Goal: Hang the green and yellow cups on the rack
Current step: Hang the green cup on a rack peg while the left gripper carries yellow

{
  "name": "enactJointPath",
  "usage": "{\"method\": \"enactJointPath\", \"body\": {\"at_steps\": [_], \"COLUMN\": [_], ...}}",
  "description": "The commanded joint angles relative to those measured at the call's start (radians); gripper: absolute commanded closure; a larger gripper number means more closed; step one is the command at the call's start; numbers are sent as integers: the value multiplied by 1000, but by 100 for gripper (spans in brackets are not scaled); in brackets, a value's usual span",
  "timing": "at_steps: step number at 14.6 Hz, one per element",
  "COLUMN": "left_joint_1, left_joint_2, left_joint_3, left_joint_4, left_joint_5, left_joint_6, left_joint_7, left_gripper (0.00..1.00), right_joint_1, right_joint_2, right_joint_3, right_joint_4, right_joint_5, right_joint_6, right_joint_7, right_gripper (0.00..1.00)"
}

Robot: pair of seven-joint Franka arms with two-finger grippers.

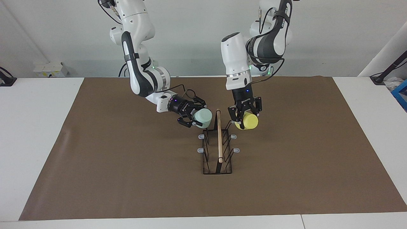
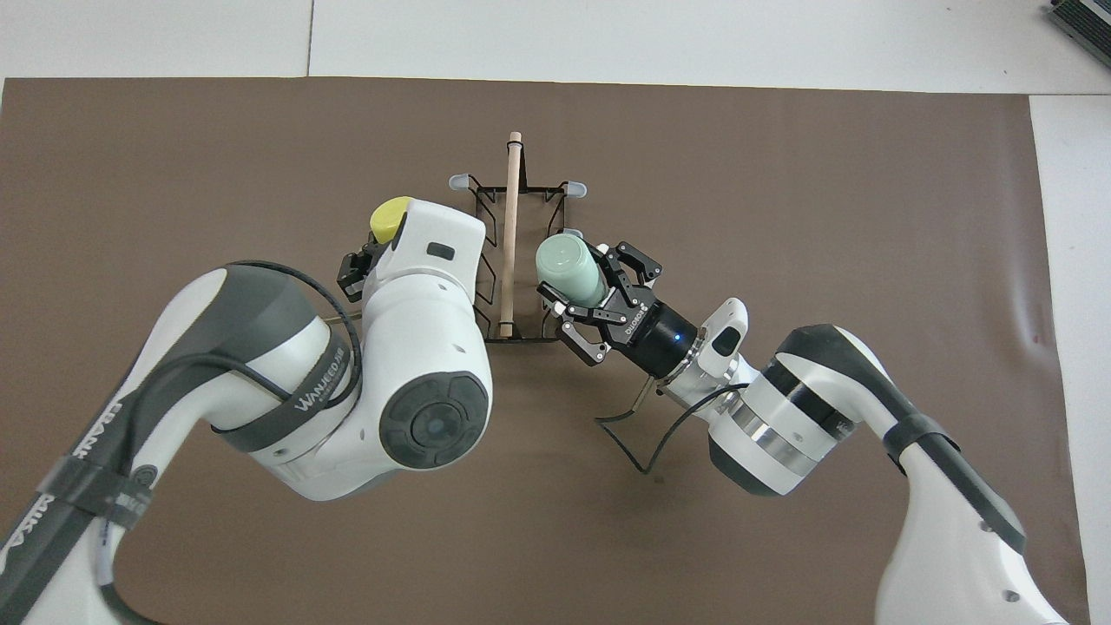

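I keep bringing the yellow cup's opening over the rack's end peg with my left gripper and then let go, because the yellow cup's closed base (image 1: 251, 121) faces away from the rack.
The black wire rack (image 1: 217, 165) with its wooden rod (image 1: 219, 136) stands mid-mat; it also shows in the overhead view (image 2: 510, 234). My right gripper (image 1: 197, 119) is shut on the mint green cup (image 1: 203, 117), held on its side beside the rack's end nearest the robots, on the right arm's side; the cup also shows from above (image 2: 568, 271). My left gripper (image 1: 246, 120) is shut on the yellow cup (image 1: 248, 121) beside the same end of the rack, on the left arm's side. From above, only the yellow cup's edge (image 2: 389, 219) shows past the left arm. Whether either cup touches a peg is unclear.
Grey-tipped pegs (image 1: 201, 136) (image 1: 236, 149) stick out from both sides of the rack. A brown mat (image 1: 127, 178) covers the white table (image 1: 31, 127). A small white box (image 1: 51, 69) sits at the right arm's end, a blue item (image 1: 401, 92) at the left arm's end.
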Motion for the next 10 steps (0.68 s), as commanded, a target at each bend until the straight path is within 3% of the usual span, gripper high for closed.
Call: {"method": "enactJointPath", "body": {"at_steps": [1,8,9,10], "left_joint_1": [-49,-86,-88,-93], "left_joint_2": [-67,-56,-56,-59], "left_joint_3": [16,14,13,13], "left_joint_4": [-97,-143,-148,-160], "left_joint_5": [93,195,195,195], "left_joint_6": [21,21,18,24], "left_joint_7": [-113,-251,-254,-259], "left_gripper": [100,100,100,100], "right_joint_1": [1,4,4,2], "right_joint_2": [12,49,49,49], "right_joint_3": [12,12,12,12], "right_joint_4": [-13,-22,-22,-22], "right_joint_5": [117,119,119,119], "right_joint_6": [-23,-16,-17,-19], "right_joint_7": [-61,-70,-70,-70], "right_gripper": [100,100,33,0]}}
